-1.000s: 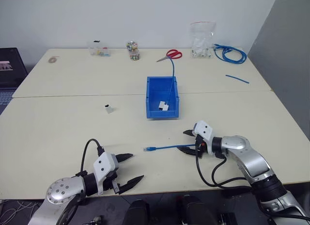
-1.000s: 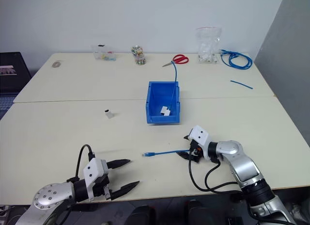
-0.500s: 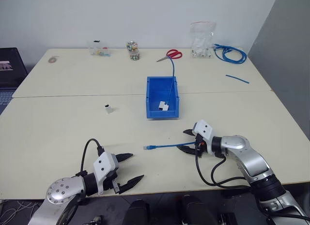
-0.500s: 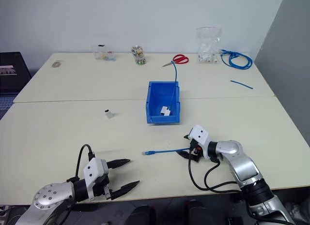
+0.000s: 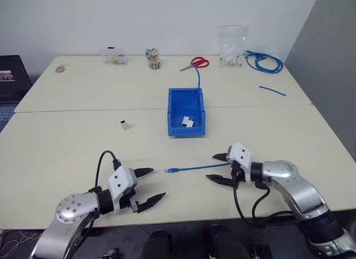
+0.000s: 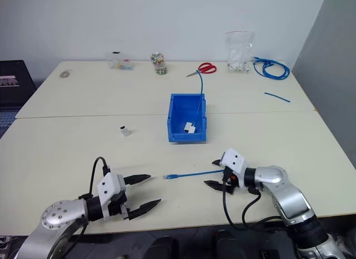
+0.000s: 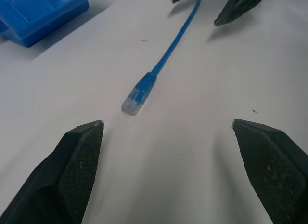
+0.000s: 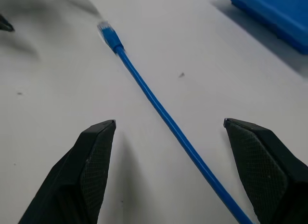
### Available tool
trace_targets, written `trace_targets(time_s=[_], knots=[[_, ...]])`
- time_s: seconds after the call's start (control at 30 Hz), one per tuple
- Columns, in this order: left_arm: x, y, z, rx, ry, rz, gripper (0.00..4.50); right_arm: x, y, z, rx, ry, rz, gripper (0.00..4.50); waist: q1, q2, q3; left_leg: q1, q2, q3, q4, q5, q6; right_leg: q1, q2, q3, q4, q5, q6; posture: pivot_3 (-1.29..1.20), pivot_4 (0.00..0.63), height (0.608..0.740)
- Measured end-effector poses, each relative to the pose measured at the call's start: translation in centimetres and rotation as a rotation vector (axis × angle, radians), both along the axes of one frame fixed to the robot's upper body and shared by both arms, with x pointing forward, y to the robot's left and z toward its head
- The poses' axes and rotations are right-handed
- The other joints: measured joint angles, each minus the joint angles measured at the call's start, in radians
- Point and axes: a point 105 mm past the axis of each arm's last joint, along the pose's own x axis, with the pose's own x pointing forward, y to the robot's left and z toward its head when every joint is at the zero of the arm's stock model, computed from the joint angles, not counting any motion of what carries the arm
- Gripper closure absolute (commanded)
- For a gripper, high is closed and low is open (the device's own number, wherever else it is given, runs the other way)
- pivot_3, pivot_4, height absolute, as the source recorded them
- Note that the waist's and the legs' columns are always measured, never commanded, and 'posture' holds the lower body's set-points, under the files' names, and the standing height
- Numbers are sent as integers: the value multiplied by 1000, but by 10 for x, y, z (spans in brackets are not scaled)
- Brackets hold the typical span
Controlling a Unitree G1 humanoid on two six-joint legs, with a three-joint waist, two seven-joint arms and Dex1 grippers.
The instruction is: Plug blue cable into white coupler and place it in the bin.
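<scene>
The blue cable (image 5: 204, 167) runs almost straight behind the clear plug, so I expect its length to stick out stiffly with a gentle bow when I lift the plug.
The blue cable (image 5: 194, 168) lies straight on the table near the front edge, its clear plug (image 7: 136, 98) pointing left. My right gripper (image 5: 210, 166) is open and straddles the cable, which runs between the fingers (image 8: 96, 161) untouched. My left gripper (image 5: 158, 183) is open just left of the plug, holding nothing. The white coupler (image 5: 124, 125) sits alone on the table, left of the bin (image 5: 186, 132) and well beyond the left gripper. The bin stands mid-table, beyond the cable.
Inside the bin lies another white coupler (image 5: 187, 122) on a blue cable that runs back toward red scissors (image 5: 196, 63). Along the far edge are a jar (image 5: 152, 57), a plastic bag (image 5: 232, 47) and a coiled blue cable (image 5: 266, 62). A blue offcut (image 5: 272, 91) lies far right.
The left gripper has moved forward, closer to the plug. The right gripper has drawn back a little along the cable and risen. The cable has stayed in place.
</scene>
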Motion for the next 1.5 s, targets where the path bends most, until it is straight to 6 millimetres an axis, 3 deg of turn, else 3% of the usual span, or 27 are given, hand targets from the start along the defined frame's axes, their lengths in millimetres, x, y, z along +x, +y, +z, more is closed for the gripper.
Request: trace_targets(time_s=[0.13,0.23,0.4,0.67,1.13,1.4,1.5], knots=[[20,-2,-8,83,21,-128,0,-16,-8,20,12,-15,-7,694,2,0,0,0,-1,1,0,0,0,0,0,0,-1,0,0,0,150,740],[34,-9,-13,121,34,-261,0,-29,-16,17,0,35,-29,694,4,0,0,-2,-2,1,0,0,0,0,0,-1,-2,0,1,0,150,740],[53,-21,-13,138,15,-394,0,-35,-19,19,9,47,-77,694,4,0,-2,-1,-3,2,1,0,0,1,0,-1,-1,1,3,0,150,740],[64,-25,-18,141,30,-481,1444,-37,-29,9,1,70,-174,666,4,2,-6,0,-4,4,2,6,10,2,-1,2,-1,6,10,0,150,740],[72,-9,-22,164,39,-443,4150,-36,-31,10,8,43,-221,666,-3,9,-22,2,-3,4,0,7,11,2,1,2,-1,6,10,0,150,740],[72,-8,-23,151,44,-419,4283,-33,-28,13,11,31,-212,666,-5,10,-23,2,-2,4,0,7,11,2,2,2,-1,6,9,0,150,740],[73,-13,-20,75,146,-356,4283,-33,-25,15,26,36,-201,666,-4,9,-23,1,-3,3,0,7,11,2,1,2,-1,6,9,0,150,740]])
